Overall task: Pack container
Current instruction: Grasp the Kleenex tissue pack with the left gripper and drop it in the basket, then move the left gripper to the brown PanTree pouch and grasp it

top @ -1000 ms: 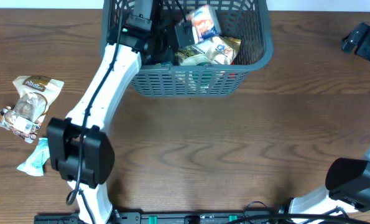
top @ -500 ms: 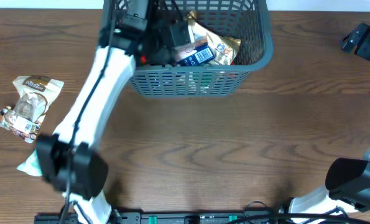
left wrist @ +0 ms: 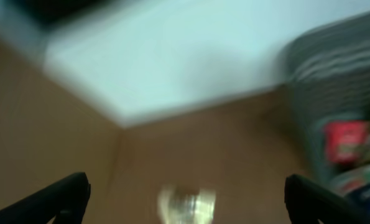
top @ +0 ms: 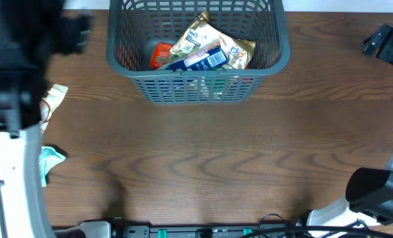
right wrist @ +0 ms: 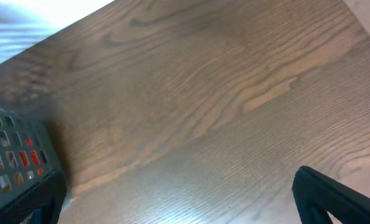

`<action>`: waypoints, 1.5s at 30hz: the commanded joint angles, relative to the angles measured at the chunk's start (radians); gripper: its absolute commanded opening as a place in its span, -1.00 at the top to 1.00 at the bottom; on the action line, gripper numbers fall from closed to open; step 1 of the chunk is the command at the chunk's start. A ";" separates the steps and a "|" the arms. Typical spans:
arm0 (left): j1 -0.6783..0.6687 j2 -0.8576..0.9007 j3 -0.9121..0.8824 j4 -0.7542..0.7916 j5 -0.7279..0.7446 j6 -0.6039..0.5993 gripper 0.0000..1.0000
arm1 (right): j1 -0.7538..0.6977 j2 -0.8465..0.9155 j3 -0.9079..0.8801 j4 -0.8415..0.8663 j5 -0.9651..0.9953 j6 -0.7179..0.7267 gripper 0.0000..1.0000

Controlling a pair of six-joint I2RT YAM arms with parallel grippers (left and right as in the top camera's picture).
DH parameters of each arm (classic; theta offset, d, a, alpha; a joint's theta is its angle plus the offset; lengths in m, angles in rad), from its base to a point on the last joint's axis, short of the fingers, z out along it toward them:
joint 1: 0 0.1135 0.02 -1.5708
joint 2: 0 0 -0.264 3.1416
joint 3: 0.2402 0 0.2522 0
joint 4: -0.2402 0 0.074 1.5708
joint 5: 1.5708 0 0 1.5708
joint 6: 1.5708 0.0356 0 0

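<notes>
The beige packet is clear of the container but still to the left of my left gripper's open fingers and nearer my base. I should move left and back while lowering until the fingers are on both sides of the packet.
The basket, a dark grey lattice one, stands at the table's far middle. In it lie a blue-and-white packet, a red packet and a gold packet. My left arm is a large blur at the left of the basket. In the left wrist view my left gripper is open and empty, above a blurred pale packet on the table, with the basket to its right. My right gripper hangs open at the far right, over bare wood.
On the table's left, partly hidden by my left arm, lie a beige packet and a teal packet. The right wrist view shows the basket's corner at the left and one dark finger at the lower right.
My left gripper opened and let go of the blue-and-white tissue pack, which now lies in the basket. The left arm then swung out to the left. The right arm has not moved.
</notes>
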 commanded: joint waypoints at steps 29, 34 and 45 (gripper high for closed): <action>0.544 0.765 -0.078 -0.158 0.174 0.478 -0.97 | -0.001 -0.004 -0.005 0.034 -0.008 -0.006 -0.98; 0.544 0.858 -0.078 -0.096 0.174 0.479 -0.97 | -0.001 -0.004 -0.005 0.033 -0.009 0.020 -0.99; 0.547 0.957 -0.078 -0.050 0.175 0.478 -0.99 | -0.001 -0.004 -0.005 0.022 -0.008 0.020 -0.99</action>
